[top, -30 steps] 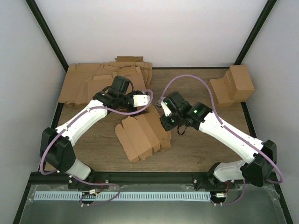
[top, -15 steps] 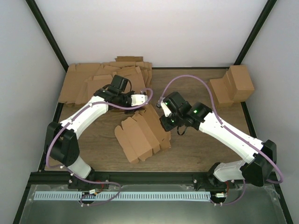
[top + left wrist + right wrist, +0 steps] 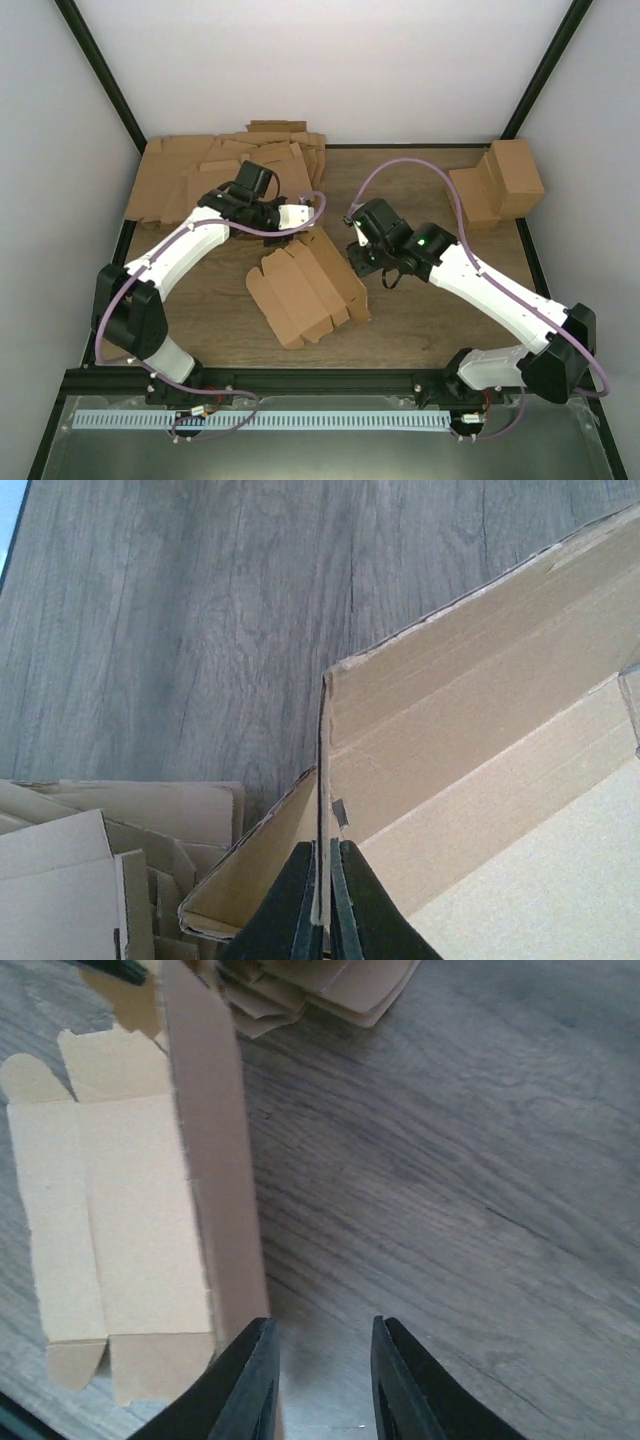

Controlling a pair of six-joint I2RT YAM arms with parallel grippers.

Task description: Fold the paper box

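Note:
The paper box's raised panel (image 3: 338,272) is up on the side of my right gripper, so next my left gripper picks the box up by that panel's corner (image 3: 325,750) and turns the box around.
The paper box (image 3: 305,290) is a brown die-cut sheet lying mid-table, partly folded, with its far right panel raised. My left gripper (image 3: 312,213) is at the box's far corner and is shut on the thin upright edge of that panel (image 3: 323,780), pinched between both fingers (image 3: 300,900). My right gripper (image 3: 359,259) hangs open just right of the box. In the right wrist view its left finger (image 3: 250,1380) stands beside the raised panel (image 3: 215,1160), and only bare wood shows between the jaws.
A thick heap of flat cardboard sheets (image 3: 215,170) fills the back left corner, reaching just behind the left gripper. Folded brown cuboids (image 3: 500,180) stand at the back right. Black frame posts line the table's sides.
My left gripper has closed on the box's raised edge. My right gripper has opened, let go of the panel and drawn slightly to the right. The box has shifted a little.

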